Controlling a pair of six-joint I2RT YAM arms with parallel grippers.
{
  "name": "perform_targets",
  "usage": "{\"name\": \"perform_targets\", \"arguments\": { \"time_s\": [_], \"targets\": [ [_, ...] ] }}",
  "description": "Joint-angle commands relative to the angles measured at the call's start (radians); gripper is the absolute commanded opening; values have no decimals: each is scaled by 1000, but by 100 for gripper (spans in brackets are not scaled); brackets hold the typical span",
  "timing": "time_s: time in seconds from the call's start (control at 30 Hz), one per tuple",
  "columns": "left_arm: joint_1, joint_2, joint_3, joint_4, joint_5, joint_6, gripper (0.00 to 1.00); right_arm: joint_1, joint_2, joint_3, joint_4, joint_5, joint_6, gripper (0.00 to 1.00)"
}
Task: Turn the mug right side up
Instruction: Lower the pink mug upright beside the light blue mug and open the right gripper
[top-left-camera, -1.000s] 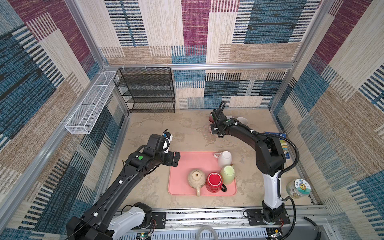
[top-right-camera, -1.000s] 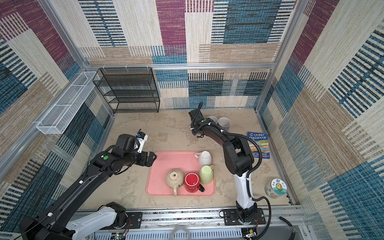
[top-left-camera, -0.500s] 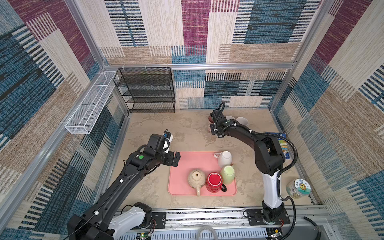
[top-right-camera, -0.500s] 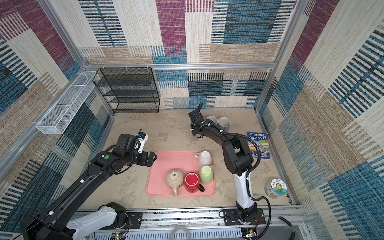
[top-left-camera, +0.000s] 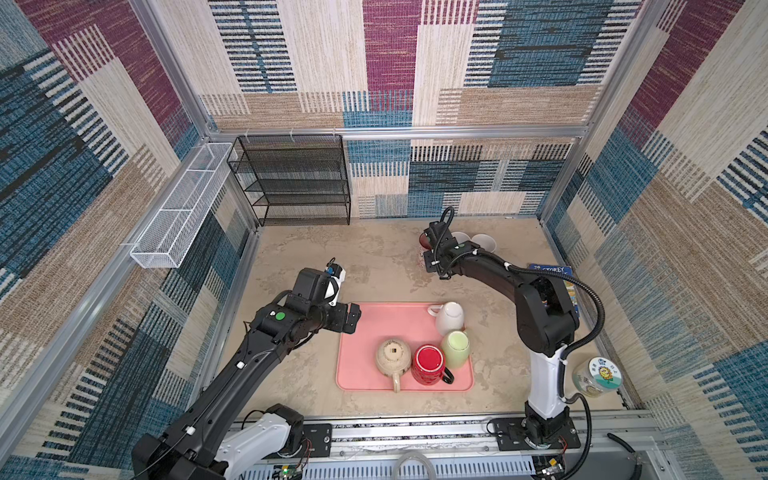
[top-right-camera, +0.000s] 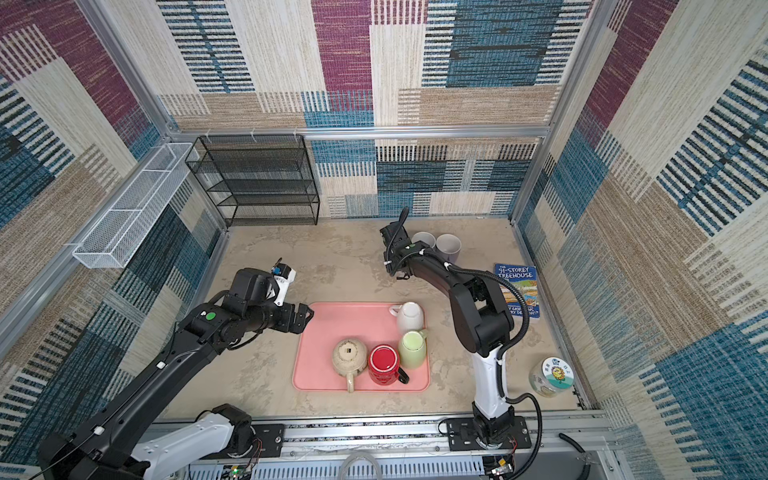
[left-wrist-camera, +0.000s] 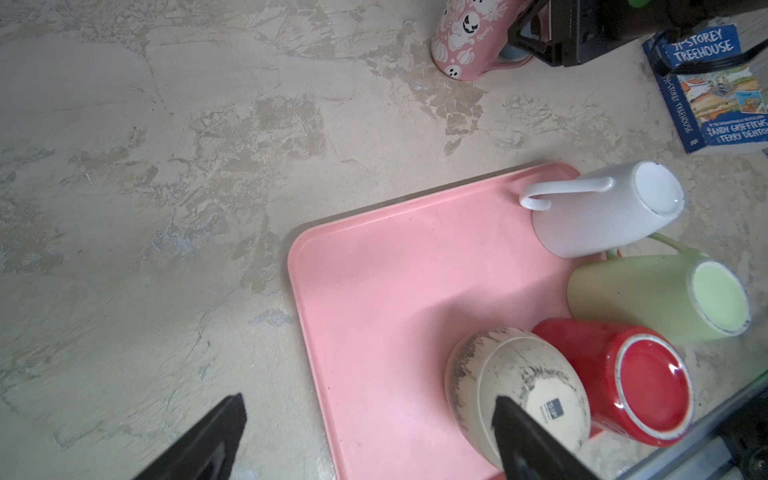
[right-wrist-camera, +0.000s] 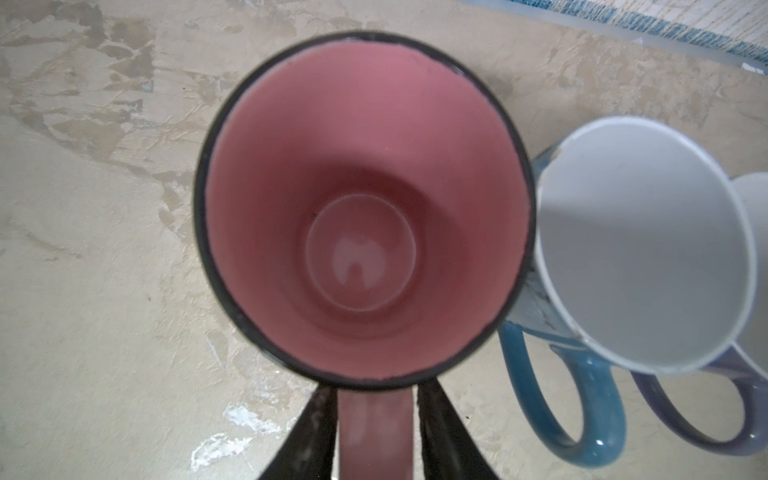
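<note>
The pink mug (top-left-camera: 424, 240) is upright and the upside-down white mug points its handle toward my left gripper, so that gripper should grab the white mug by that handle (top-left-camera: 432, 309).
A pink mug (right-wrist-camera: 365, 208) with ghost prints (left-wrist-camera: 469, 37) stands upright on the table at the back, mouth up, and its dark rim (top-left-camera: 424, 241) shows in a top view. My right gripper (right-wrist-camera: 377, 390) straddles its handle, jaws slightly parted, with a thin gap on each side. My left gripper (top-left-camera: 351, 318) hangs open and empty over the left edge of the pink tray (top-left-camera: 365, 324). Upside down on the tray are a white mug (top-left-camera: 449, 318), a green one (top-left-camera: 456, 348), a red one (top-left-camera: 429, 363) and a speckled beige one (top-left-camera: 392, 357).
Two upright mugs (top-left-camera: 461, 239) (top-left-camera: 484, 243) stand right beside the pink mug. A blue book (top-right-camera: 517, 286) lies by the right wall and a jar (top-left-camera: 596, 376) sits at the front right. A black rack (top-left-camera: 295, 178) and a white wire basket (top-left-camera: 183, 203) are at the back left.
The right jaws have parted a little from the pink mug's handle. The mug stays standing. The left arm has hardly moved.
</note>
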Motion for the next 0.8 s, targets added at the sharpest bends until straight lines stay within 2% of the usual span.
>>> {"name": "perform_targets", "arguments": {
  "time_s": [0.0,0.13,0.3,0.43,0.5,0.6,0.77],
  "targets": [
    [-1,1,17,11,32,47,96,0,-28,-13,32,-22,5,40],
    [-4,13,47,8,59,49,95,-1,-81,-49,54,-36,-3,51],
    [-39,52,91,-4,57,49,94,0,-188,-115,96,-70,-8,60],
    [-108,101,127,-9,21,63,92,0,-302,-201,146,-113,-3,63],
    [-144,130,152,-7,2,72,84,-1,-369,-257,185,-147,7,64],
    [-194,175,194,4,-4,100,84,0,-483,-375,266,-227,33,67],
    [-261,296,289,18,-8,154,84,-1,-656,-535,351,-284,75,71]
  ]
}}
